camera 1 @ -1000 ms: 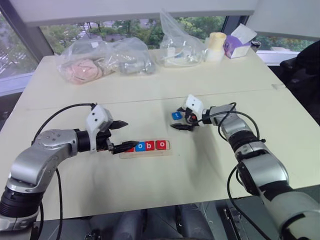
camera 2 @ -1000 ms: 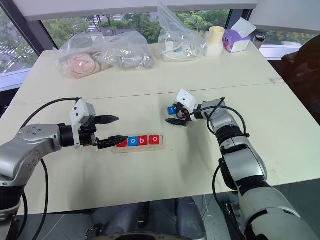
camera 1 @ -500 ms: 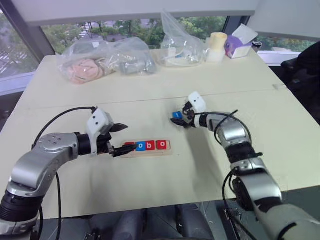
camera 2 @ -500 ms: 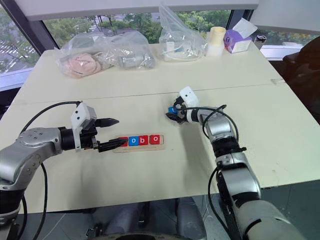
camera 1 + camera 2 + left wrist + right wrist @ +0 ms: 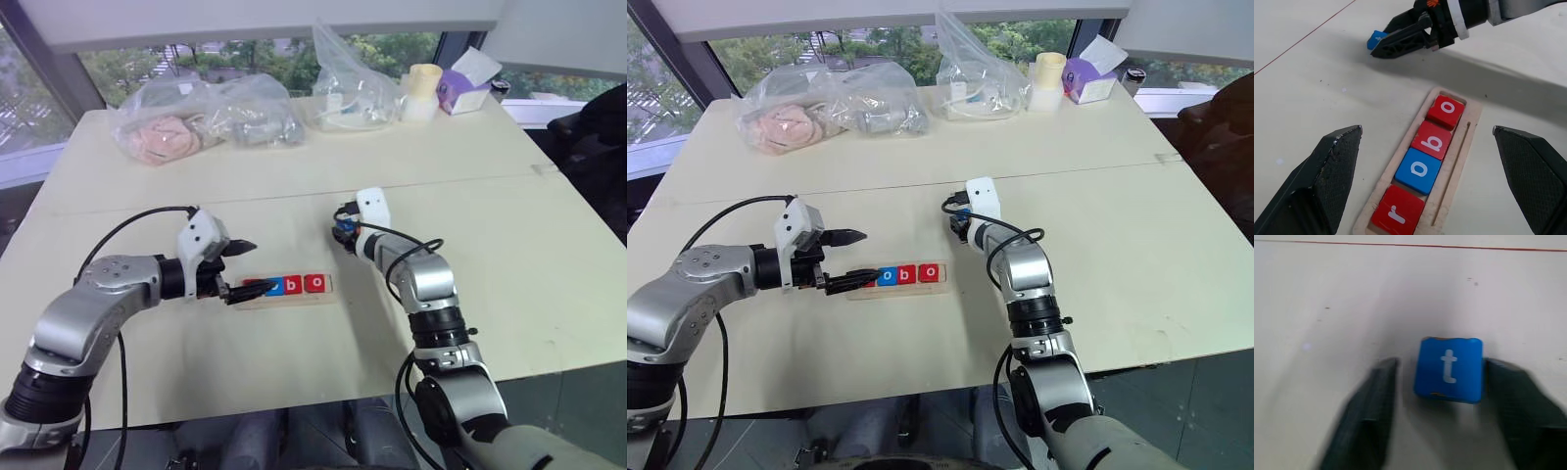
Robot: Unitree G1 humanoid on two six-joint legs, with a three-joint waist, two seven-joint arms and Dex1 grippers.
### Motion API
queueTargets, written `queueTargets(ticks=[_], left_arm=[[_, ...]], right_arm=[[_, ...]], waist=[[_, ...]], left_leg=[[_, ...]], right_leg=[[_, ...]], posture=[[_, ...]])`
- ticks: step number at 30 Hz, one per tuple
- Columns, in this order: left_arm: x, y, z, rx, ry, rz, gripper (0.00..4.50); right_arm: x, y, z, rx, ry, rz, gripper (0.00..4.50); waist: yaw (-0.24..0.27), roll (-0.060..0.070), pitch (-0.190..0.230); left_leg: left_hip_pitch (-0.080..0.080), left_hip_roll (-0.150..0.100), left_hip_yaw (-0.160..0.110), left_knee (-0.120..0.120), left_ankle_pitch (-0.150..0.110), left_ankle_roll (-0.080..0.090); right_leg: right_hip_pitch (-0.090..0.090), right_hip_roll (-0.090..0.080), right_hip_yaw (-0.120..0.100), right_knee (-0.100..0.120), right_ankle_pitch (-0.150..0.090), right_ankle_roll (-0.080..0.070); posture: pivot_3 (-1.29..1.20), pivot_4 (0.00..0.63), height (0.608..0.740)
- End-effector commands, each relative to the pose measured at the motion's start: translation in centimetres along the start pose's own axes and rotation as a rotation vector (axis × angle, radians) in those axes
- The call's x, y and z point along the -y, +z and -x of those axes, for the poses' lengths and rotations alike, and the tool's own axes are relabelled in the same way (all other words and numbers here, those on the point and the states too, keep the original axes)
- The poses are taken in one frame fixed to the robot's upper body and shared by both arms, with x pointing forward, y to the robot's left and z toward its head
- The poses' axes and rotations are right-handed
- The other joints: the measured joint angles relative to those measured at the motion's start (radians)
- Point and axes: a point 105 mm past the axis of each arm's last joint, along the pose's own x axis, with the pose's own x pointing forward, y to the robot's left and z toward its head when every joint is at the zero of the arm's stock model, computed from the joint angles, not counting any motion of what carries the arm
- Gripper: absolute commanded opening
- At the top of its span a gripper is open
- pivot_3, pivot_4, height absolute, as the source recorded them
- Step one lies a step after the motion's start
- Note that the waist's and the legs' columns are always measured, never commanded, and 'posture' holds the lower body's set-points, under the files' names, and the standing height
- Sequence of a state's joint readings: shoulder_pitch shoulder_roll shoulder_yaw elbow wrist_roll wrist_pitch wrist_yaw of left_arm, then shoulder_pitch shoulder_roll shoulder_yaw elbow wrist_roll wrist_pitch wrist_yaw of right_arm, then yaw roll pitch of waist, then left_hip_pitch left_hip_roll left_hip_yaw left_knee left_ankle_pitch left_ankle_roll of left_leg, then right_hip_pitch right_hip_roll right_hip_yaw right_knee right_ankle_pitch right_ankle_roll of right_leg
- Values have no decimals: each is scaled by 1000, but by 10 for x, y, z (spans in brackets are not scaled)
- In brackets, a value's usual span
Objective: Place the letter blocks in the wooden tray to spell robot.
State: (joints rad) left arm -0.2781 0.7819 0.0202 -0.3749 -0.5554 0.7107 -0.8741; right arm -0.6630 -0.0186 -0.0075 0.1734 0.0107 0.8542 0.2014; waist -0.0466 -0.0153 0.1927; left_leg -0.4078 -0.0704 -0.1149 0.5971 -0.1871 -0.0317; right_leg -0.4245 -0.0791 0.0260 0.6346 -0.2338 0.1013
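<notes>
The robot's right gripper has its finger where the blue t must meet the red o, so it should pick the t up, put it down beside the tray and then grip its top and bottom edges.
The wooden tray lies on the table and holds a red r, a blue o, a red b and a red o; its right end slot holds the red o. A blue t block rests on the table beyond the tray's right end. My right gripper has one finger on each side of that block and is closing on it. At the tray's left end my left gripper hovers open, holding nothing.
Three clear plastic bags, a pale cup and a purple box stand along the table's far edge. A seam crosses the table behind the work area.
My right arm has swung its elbow inward and rolled its wrist; the gripper shifted slightly left and began closing around the t block. The left arm has stayed put.
</notes>
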Motion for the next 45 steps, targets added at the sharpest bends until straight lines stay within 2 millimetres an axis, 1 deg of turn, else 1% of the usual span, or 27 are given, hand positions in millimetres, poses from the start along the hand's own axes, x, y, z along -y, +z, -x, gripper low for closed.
queueTargets(ticks=[1,4,5,6,8,10,13,15,18,21,24,26,28,29,32,33,34,35,38,39,40,41,43,45], left_arm=[[1,8,2,23,3,-40,4500],[4,6,3,7,-5,-51,4500],[6,3,3,-13,-8,-62,4500],[7,2,3,-15,-16,-60,4500],[9,3,2,-8,-26,-56,4500],[12,3,2,-10,-39,-61,4500],[17,7,-2,-6,-73,-76,4500],[17,9,-4,-2,-80,-77,4500],[14,7,-7,-6,-80,-73,4500],[14,5,-9,-11,-94,-68,4500],[14,5,-11,-11,-100,-68,4500],[13,4,-11,-20,-98,-75,4500],[12,3,-12,-25,-98,-78,4500],[12,3,-12,-24,-98,-77,4500],[11,2,-12,-23,-98,-75,4500],[11,1,-12,-25,-97,-75,4500],[11,1,-12,-26,-97,-76,4500],[12,1,-11,-27,-97,-77,4500],[12,1,-8,-32,-98,-82,4500],[11,1,-6,-36,-99,-86,4500],[10,2,-3,-43,-104,-93,4500],[10,3,-1,-51,-110,-99,4500],[11,4,3,-63,-128,-108,4500],[16,5,7,-79,-162,-115,4500]], right_arm=[[-3,10,3,41,-12,2,1153],[8,28,19,117,-62,27,1153],[9,33,29,132,-65,27,1153],[10,32,45,131,-60,23,1153],[9,23,72,103,-44,16,1153],[7,15,85,70,-27,11,1153],[-2,-9,108,-29,22,-227,1153],[-2,-18,115,-35,7,-286,1153],[-5,-31,119,-50,-2,-336,1153],[-20,-53,118,-123,33,-389,1153],[-22,-61,117,-160,41,-385,1153],[-19,-65,119,-182,34,-327,1153],[-18,-65,119,-186,32,-310,2166],[-19,-64,119,-184,39,-300,2518],[-18,-61,119,-180,38,-268,4080],[-16,-59,119,-175,33,-261,4455],[-15,-57,120,-170,31,-252,4455],[-12,-51,121,-149,34,-237,4455],[-6,-28,124,-78,86,-162,4455],[-1,-19,128,-67,115,-98,4455],[11,-5,131,-13,129,-27,4455],[17,4,137,15,179,54,4455],[17,15,149,84,332,206,4455],[18,12,160,99,469,339,4455]], waist=[[1,0,0],[3,0,0],[5,0,0],[5,0,0],[15,0,0],[18,0,0],[19,0,0],[20,1,0],[27,1,0],[27,1,0],[27,1,0],[26,1,0],[27,0,-1],[27,0,-1],[27,0,-1],[27,0,-1],[27,0,-1],[27,0,-1],[29,0,0],[29,0,0],[29,1,0],[29,1,0],[32,1,1],[32,1,1]], left_leg=[[0,0,0,0,0,0],[0,0,0,0,0,0],[0,0,0,0,0,0],[-1,0,0,0,0,0],[-2,-1,-1,0,0,0],[-2,-1,-1,-1,0,1],[-2,0,-1,0,0,1],[-1,2,-1,0,0,1],[-1,2,-1,0,0,1],[-2,1,0,0,0,0],[-2,1,0,-1,0,0],[-2,1,0,-1,0,0],[-2,1,0,-1,0,0],[-2,1,0,-1,0,0],[-2,1,0,-1,0,0],[-2,1,0,-1,0,0],[-2,1,0,-1,0,0],[-2,1,-1,-1,0,0],[-2,0,0,-1,0,0],[-2,0,0,-1,0,0],[-3,0,0,-1,0,0],[-3,0,0,-1,0,0],[-4,0,1,-1,-1,1],[-4,0,2,-2,-2,3]], right_leg=[[0,0,0,0,0,0],[0,0,0,0,0,0],[0,0,0,0,0,0],[0,-1,0,0,0,0],[-1,-2,0,-1,0,0],[-1,-2,-1,-1,0,0],[-1,-2,0,-2,-2,-4],[-1,0,0,-1,-2,-4],[-1,0,-1,-2,-2,-5],[-1,-1,-1,-3,-2,-5],[-1,-2,-1,-4,-2,-5],[-1,-2,0,-4,-2,-5],[-1,-2,-1,-4,-2,-5],[0,-2,-1,-4,-2,-5],[0,-2,-1,-5,-2,-5],[0,-2,-1,-5,-2,-5],[0,-3,-1,-5,-2,-5],[0,-3,-1,-5,-2,-5],[0,-3,-1,-5,-2,-5],[0,-3,-1,-5,-2,-5],[0,-3,-1,-5,-2,-5],[0,-3,-1,-6,-3,-5],[0,-3,-2,-8,-3,-4],[2,-3,-5,-11,-6,1]], posture=[[0,150,740],[0,150,740],[0,150,740],[0,150,740],[0,150,740],[0,150,740],[0,150,740],[0,150,740],[0,150,740],[0,150,740],[0,150,740],[0,150,740],[0,150,740],[0,150,740],[0,150,740],[0,150,740],[0,150,740],[0,150,740],[0,150,740],[0,150,740],[0,150,740],[0,150,740],[0,150,740],[0,150,740]])
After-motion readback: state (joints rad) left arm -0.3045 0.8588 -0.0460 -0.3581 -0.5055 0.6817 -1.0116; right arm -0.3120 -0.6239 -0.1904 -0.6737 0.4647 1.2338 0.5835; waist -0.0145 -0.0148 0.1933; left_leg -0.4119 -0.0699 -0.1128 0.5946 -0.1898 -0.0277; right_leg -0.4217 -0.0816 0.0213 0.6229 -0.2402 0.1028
